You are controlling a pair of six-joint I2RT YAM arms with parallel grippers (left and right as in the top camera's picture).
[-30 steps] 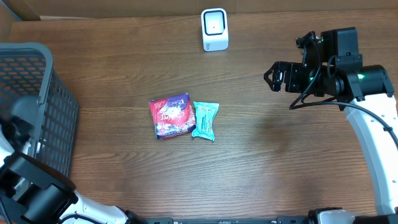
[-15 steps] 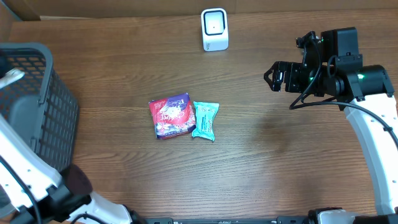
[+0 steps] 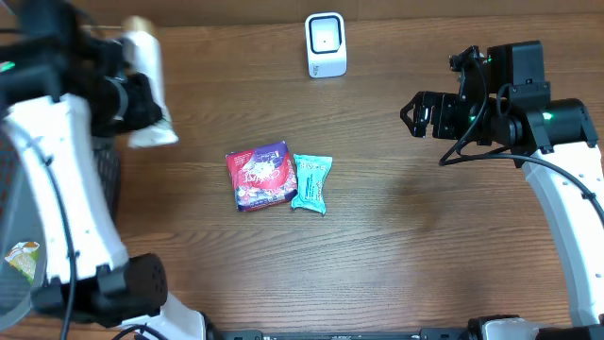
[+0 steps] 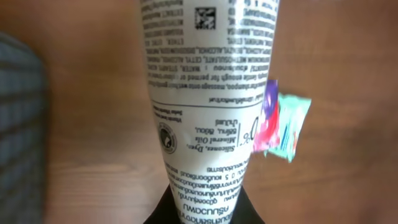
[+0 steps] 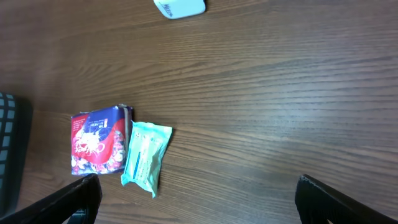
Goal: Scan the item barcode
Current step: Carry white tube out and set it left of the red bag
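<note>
I keep moving my left gripper toward the wood [image 3: 202, 176] beside the red packet and let go there, because the white tube [image 3: 153, 133] is clear of the basket and that wood is open.
My left gripper [image 3: 140, 99] is shut on a white tube [image 3: 146, 57] and holds it in the air at the far left, well left of the white scanner [image 3: 326, 44] at the back edge. In the left wrist view the tube [image 4: 205, 93] fills the middle, its small print and a square code [image 4: 204, 17] facing the camera, with the left gripper [image 4: 205, 214] clamped on its near end. My right gripper [image 3: 412, 116] hangs open and empty at the right; the right wrist view shows the right gripper [image 5: 199, 205] above bare wood and the scanner [image 5: 179, 7] at the top.
A red packet [image 3: 260, 176] and a teal packet [image 3: 310, 183] lie side by side mid-table, also in the right wrist view as the red packet [image 5: 96, 142] and teal packet [image 5: 144, 155]. A grey mesh basket [image 3: 106, 179] stands at the left edge, mostly behind my left arm.
My left arm has come up out of the basket and swung toward the back with the white tube in its gripper. The right arm and the packets have not moved.
</note>
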